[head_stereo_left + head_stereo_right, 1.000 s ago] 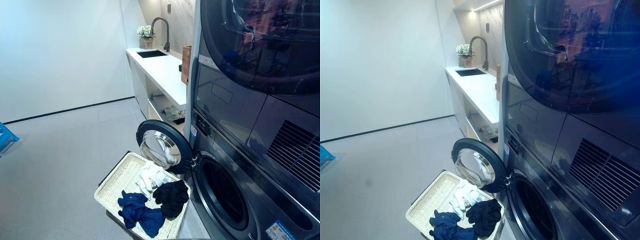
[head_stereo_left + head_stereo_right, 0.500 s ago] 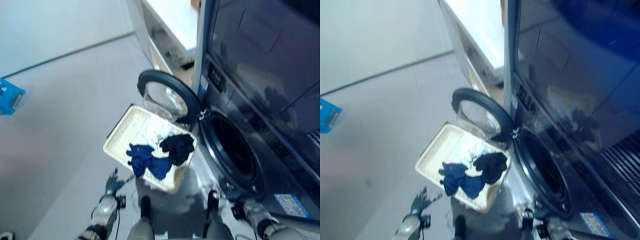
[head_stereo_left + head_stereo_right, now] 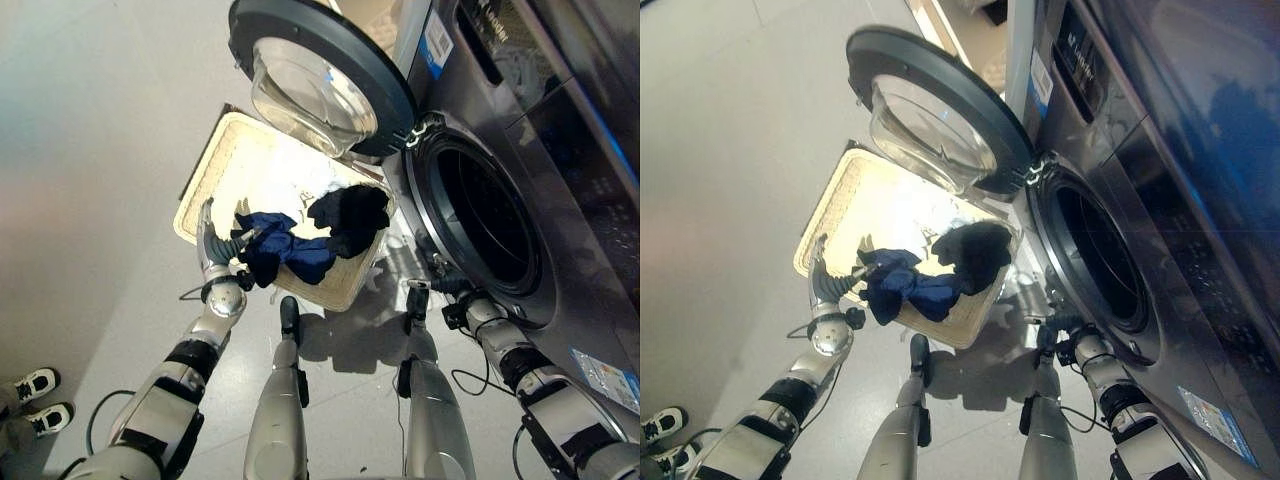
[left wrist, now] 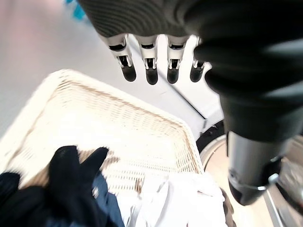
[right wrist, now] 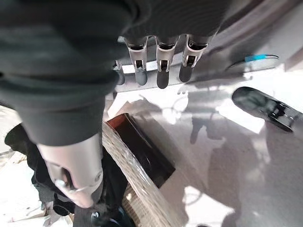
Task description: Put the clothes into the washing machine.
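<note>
The blue garment [image 3: 285, 250] should come up in a bunch when the robot lifts it and leave the black garment behind, because their edges [image 3: 328, 246] only touch.
A white woven basket [image 3: 215, 170] stands on a low dark stand under the washer's open round door [image 3: 320, 75]. In it lie a blue garment [image 3: 285, 252], a black garment [image 3: 350, 215] and a white one [image 3: 310, 185]. My left hand [image 3: 210, 238] is open at the basket's near left edge, fingers [image 4: 151, 71] straight, beside the blue garment and holding nothing. My right hand [image 3: 447, 291] hangs open low by the washer's front, below the dark drum opening [image 3: 485, 220]. Its fingers [image 5: 161, 71] are straight, with the basket wall [image 5: 137, 189] and the black garment [image 5: 38, 161] below them.
The washer's grey front [image 3: 1160, 290] fills the right side, with another machine stacked above it. Bare grey floor [image 3: 90, 150] spreads to the left of the basket. A person's white shoes [image 3: 25, 390] stand at the lower left.
The camera has tilted down towards the basket and drum. Both arms have come into view, and the left hand has reached the basket's edge by the blue garment.
</note>
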Tool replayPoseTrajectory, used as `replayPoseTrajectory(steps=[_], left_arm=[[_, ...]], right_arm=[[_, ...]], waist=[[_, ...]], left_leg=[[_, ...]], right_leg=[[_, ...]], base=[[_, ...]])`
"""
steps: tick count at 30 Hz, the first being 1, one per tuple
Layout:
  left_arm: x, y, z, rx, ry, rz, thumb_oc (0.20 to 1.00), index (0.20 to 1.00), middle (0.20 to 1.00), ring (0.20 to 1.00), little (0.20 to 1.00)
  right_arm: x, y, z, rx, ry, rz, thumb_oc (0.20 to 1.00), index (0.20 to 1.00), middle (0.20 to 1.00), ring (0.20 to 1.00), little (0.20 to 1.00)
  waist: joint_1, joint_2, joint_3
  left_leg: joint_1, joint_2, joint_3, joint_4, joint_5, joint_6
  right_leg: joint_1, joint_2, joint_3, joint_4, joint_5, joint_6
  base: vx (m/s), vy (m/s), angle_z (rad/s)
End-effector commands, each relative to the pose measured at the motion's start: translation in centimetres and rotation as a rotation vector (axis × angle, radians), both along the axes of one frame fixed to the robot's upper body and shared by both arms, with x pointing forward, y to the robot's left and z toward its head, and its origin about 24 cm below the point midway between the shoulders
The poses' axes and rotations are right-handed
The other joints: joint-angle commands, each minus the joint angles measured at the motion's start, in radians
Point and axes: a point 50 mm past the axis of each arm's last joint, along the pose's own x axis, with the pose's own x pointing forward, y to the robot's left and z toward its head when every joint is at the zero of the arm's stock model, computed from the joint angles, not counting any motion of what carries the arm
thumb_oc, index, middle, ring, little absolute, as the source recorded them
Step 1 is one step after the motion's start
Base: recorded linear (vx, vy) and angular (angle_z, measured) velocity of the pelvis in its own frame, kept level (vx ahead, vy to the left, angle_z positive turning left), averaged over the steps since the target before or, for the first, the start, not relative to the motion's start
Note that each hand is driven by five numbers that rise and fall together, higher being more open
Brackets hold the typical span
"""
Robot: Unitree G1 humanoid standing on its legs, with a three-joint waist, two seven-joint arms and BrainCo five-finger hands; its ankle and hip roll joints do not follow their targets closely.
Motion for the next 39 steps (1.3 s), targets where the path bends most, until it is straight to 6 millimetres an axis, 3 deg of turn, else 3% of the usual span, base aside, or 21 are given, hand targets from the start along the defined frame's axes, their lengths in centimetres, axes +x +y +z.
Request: replayPoseTrajectory(steps=[1,7,14,19,28,39], left_arm=[[0.3,0.8,2.8,0.217,-0.116,0.045,1.0,1.0,1.0,1.0,1.0],[1.8,0.4,5.7,0.469,-0.122,0.049,1.0,1.0,1.0,1.0,1.0],[2.9,1.2,6.5,0.682,-0.024,0.083,1.0,1.0,1.0,1.0,1.0],[3.2,2.1,6.8,0.713,0.024,0.114,1.0,1.0,1.0,1.0,1.0],[2.9,4.0,5.5,0.713,0.103,0.224,1.0,1.0,1.0,1.0,1.0],[2.5,5.1,4.1,0.68,0.173,0.334,1.0,1.0,1.0,1.0,1.0]], right_arm=[[0.8,0.5,2.8,-0.029,-0.13,0.027,1.0,1.0,1.0,1.0,1.0],[1.8,0.9,5.9,-0.064,-0.24,0.051,1.0,1.0,1.0,1.0,1.0],[1.9,1.6,7.6,-0.136,-0.341,0.055,1.0,1.0,1.0,1.0,1.0],[2.1,1.5,8.1,-0.174,-0.372,0.047,1.0,1.0,1.0,1.0,1.0],[2.5,1.1,8.7,-0.182,-0.41,0.015,1.0,1.0,1.0,1.0,1.0],[2.6,1.7,8.8,-0.165,-0.434,0.014,1.0,1.0,1.0,1.0,1.0]], waist=[[-0.008,-0.034,-0.018],[-0.031,-0.03,-0.018],[-0.056,-0.019,-0.018],[-0.062,-0.012,-0.018],[-0.057,-0.01,-0.018],[-0.05,-0.016,-0.018]], left_leg=[[-0.161,-0.012,-0.116,0.113,-0.005,0.077],[-0.283,-0.04,-0.14,0.196,-0.013,0.08],[-0.388,-0.063,-0.151,0.273,-0.022,0.088],[-0.428,-0.072,-0.151,0.287,-0.02,0.09],[-0.484,-0.081,-0.161,0.296,-0.012,0.094],[-0.494,-0.087,-0.173,0.27,0.001,0.093]], right_leg=[[-0.132,-0.038,0.043,0.204,-0.083,0.024],[-0.245,-0.02,0.055,0.268,-0.089,0.022],[-0.345,0.001,0.082,0.334,-0.102,0.015],[-0.382,0.01,0.086,0.347,-0.103,0.011],[-0.436,0.023,0.081,0.354,-0.1,0.006],[-0.447,0.026,0.069,0.338,-0.09,0.007]], base=[[-0.02,-0.013,0.05],[0.0,-0.003,0.02],[0.01,0.033,-0.04],[-0.01,0.024,0.02],[0.0,0.0,0.0],[0.0,-0.006,0.01]])
